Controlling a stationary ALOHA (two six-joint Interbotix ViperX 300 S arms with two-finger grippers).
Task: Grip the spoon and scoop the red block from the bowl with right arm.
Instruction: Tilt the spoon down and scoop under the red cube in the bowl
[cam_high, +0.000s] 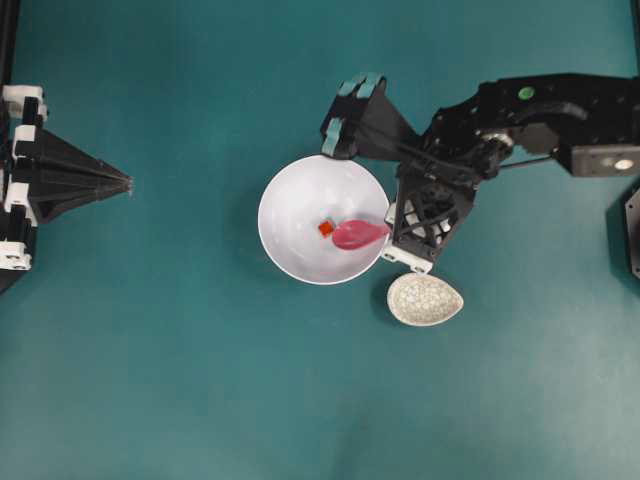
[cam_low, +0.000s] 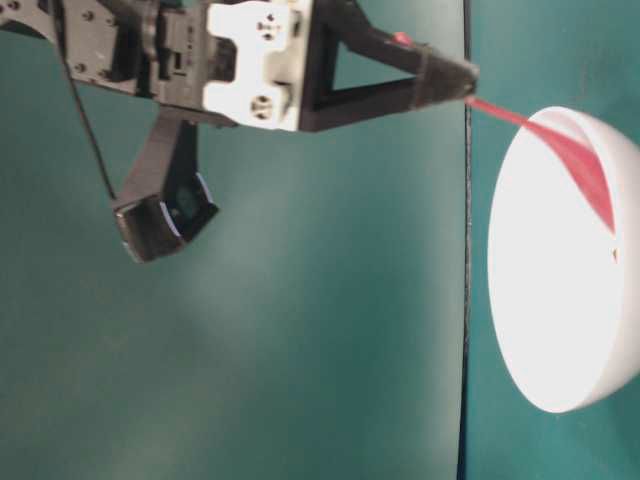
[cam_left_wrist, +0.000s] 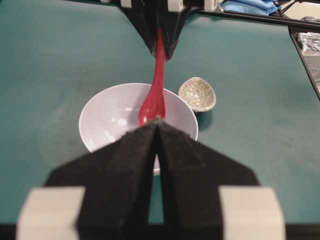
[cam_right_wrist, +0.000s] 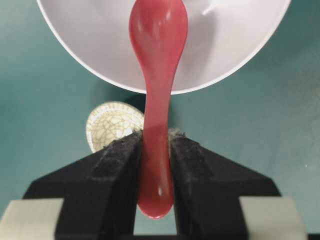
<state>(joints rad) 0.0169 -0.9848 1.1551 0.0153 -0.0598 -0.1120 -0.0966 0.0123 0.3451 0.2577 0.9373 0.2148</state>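
Note:
I should use my right gripper to push the red block against the bowl's far side (cam_high: 282, 195) and onto the scoop before lifting, because the block lies loose in front of the scoop's tip.
The pink spoon (cam_high: 360, 234) has its scoop inside the white bowl (cam_high: 275, 200), tilted down from the right rim. The red block (cam_high: 326, 229) lies on the bowl floor, just left of the scoop's tip and touching or nearly touching it. My right gripper (cam_high: 392, 228) is shut on the spoon's handle; the right wrist view shows the handle (cam_right_wrist: 156, 150) pinched between the black fingers (cam_right_wrist: 120, 155) above the bowl (cam_right_wrist: 225, 40). The block is hidden in both wrist views. My left gripper (cam_high: 130, 183) is shut and empty, far left of the bowl.
A small speckled egg-shaped dish (cam_high: 425, 299) sits just right of and below the bowl, under the right wrist. A black bracket with teal pads (cam_high: 355, 105) on the right arm hangs above the bowl's upper right rim.

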